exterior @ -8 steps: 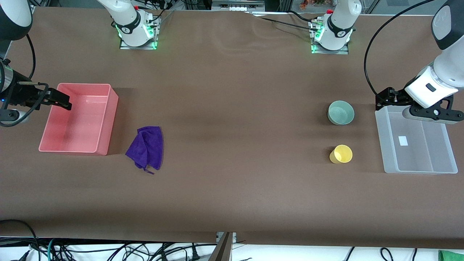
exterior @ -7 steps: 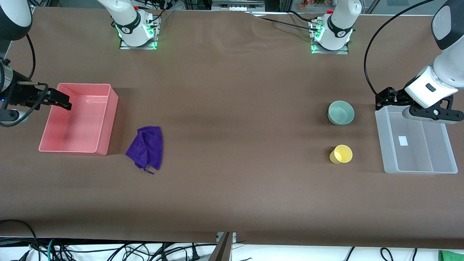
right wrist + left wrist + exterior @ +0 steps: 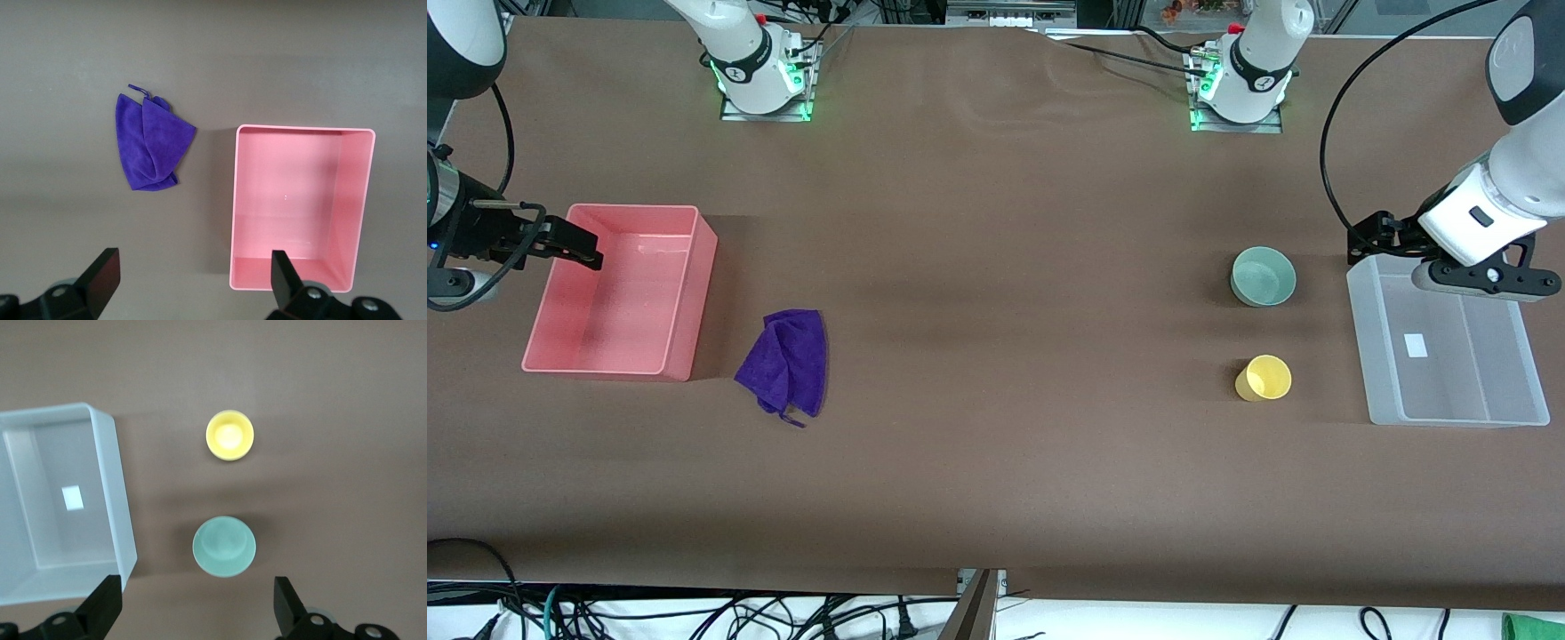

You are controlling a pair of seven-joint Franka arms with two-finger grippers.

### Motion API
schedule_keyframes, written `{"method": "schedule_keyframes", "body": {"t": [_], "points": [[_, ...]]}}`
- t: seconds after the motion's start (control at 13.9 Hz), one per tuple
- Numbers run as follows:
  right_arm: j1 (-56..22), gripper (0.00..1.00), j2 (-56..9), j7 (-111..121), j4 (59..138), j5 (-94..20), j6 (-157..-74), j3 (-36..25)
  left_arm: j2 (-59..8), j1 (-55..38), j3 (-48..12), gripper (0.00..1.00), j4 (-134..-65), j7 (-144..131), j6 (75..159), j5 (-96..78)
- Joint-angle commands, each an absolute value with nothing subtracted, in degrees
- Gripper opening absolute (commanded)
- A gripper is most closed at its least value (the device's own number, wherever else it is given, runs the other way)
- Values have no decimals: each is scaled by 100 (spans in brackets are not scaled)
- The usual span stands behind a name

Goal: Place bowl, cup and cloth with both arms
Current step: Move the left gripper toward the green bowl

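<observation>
The purple cloth (image 3: 790,361) is lying gathered in overlapping folds (image 3: 781,368), so I expect it to stay bunched up and keep its folds when the robot carries it to the pink bin.
The pale teal bowl (image 3: 1264,276) stands upright on the brown table, and the yellow cup (image 3: 1264,378) stands nearer the front camera. Both show in the left wrist view, bowl (image 3: 224,546) and cup (image 3: 229,435). The purple cloth (image 3: 787,360) lies crumpled beside the pink bin; it also shows in the right wrist view (image 3: 150,143). My left gripper (image 3: 1371,242) is open and empty in the air over the clear bin's corner beside the bowl, also seen from its wrist (image 3: 197,613). My right gripper (image 3: 578,249) is open and empty over the pink bin's outer edge, also seen from its wrist (image 3: 193,280).
An empty pink bin (image 3: 694,293) sits at the right arm's end of the table, also in the right wrist view (image 3: 233,200). An empty clear plastic bin (image 3: 1369,356) sits at the left arm's end, also in the left wrist view (image 3: 120,513). Cables hang below the table's front edge.
My left gripper has edged very slightly toward the back in the front view. The right arm and the objects have not moved.
</observation>
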State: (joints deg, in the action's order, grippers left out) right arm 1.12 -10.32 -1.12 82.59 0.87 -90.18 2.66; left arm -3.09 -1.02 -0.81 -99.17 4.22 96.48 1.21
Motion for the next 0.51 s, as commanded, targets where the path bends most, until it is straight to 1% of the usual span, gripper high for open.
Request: {"method": "schedule_keyframes", "body": {"t": [0.0,0.14,0.22,0.36,0.43], "points": [[97,100,-1028,-35,8288,141,-9035,255,-465,-71,-53,100,-9949,457,9134,70],[88,100,-1125,-61,8288,210,-9035,264,-702,96,-61,100,-10010,658,8729,70],[79,100,-1169,-131,8314,246,-9044,264,-886,123,-53,100,-10115,1051,8719,70],[44,100,-1335,-53,8323,211,-9114,281,-1246,219,-62,100,-10291,1807,8981,70],[-60,100,-1484,-53,8462,185,-9349,290,-1326,228,-62,100,-10527,2159,9357,70]]}}
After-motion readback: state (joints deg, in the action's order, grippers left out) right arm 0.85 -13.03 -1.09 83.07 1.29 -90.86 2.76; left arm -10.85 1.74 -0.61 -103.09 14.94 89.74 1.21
